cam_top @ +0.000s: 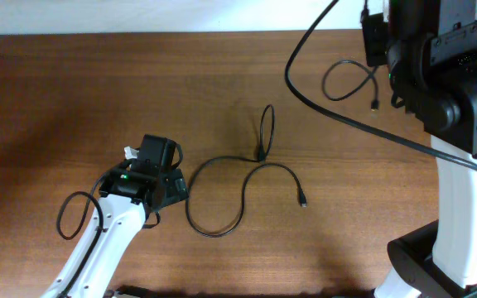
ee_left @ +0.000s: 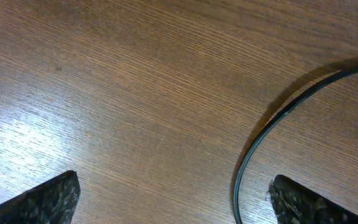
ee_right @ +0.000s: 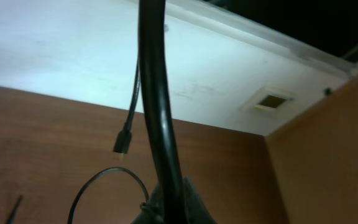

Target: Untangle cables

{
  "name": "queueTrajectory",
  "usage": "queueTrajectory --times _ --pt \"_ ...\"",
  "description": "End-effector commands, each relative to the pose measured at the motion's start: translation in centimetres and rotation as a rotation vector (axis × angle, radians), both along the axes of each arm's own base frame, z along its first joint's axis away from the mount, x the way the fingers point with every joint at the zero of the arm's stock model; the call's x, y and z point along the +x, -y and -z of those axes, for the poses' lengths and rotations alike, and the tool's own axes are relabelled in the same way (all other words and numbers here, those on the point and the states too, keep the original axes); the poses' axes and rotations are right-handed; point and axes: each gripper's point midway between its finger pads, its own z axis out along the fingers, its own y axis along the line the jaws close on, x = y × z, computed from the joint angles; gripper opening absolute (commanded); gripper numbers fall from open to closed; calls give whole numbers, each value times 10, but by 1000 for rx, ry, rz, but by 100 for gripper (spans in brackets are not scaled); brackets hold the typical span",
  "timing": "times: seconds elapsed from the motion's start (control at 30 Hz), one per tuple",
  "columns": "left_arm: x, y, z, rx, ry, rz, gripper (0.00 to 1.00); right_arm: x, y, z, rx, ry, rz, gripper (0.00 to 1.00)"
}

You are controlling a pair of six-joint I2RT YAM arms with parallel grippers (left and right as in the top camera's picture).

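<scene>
I keep carrying the second cable (cam_top: 346, 93) away in my right gripper, as it hangs clear of the loose cable, until it reaches the clear wood (cam_top: 408, 180), releasing there.
One thin black cable (cam_top: 243, 194) lies loose on the wooden table, with a narrow loop (cam_top: 266, 131) at the back and a plug (cam_top: 302, 200) at the right. My left gripper (cam_top: 175, 178) is low over its left end and open. In the left wrist view the cable (ee_left: 253, 149) curves between my fingers (ee_left: 176, 199), close to the right one, untouched. A second thin cable (cam_top: 346, 80) with a plug (cam_top: 374, 105) hangs in a loop from my right gripper (cam_top: 385, 73). In the right wrist view the gripper (ee_right: 173, 204) looks shut on this cable (ee_right: 104, 177), its plug (ee_right: 122, 144) dangling.
A thick black arm cord (cam_top: 338, 116) runs across the table's right side and also crosses the right wrist view (ee_right: 157, 106). Another arm cord (cam_top: 71, 217) loops beside the left arm. The right arm is raised at the right edge.
</scene>
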Motion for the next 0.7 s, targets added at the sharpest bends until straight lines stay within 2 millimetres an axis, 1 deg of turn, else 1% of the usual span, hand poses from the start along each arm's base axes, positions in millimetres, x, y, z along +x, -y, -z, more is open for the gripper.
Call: queueTrajectory --times 0.0,0.03,0.13,0.2,0.27,0.33,0.37,0.4,0.47,0.53,0.6,0.67 --pt "0 -2 0 8 -4 10 99 -4 17 -3 -44 5 77 4" --pt "0 -2 0 8 -4 10 99 -4 22 -1 -30 4 97 4" --pt "0 -2 0 8 -4 10 99 -2 47 0 72 34 212 4" --pt "0 -2 0 8 -4 10 99 -8 72 9 154 31 328 4" --pt "0 -2 0 8 -4 10 99 -12 87 14 188 23 389 4" --pt "0 -2 0 8 -4 10 99 -12 95 25 209 -23 390 4" --pt "0 -2 0 8 -4 10 99 -11 95 29 230 -41 378 4" --pt "0 -2 0 8 -4 10 99 -9 93 31 256 -53 359 4" --pt "0 -2 0 8 -4 10 99 -8 98 33 276 -51 376 4" --pt "0 -2 0 8 -4 10 99 -4 108 38 272 -60 403 4" --pt "0 -1 0 8 -4 11 99 7 125 54 261 -97 457 4" --pt "0 -2 0 8 -4 10 99 26 150 78 252 -140 524 4"
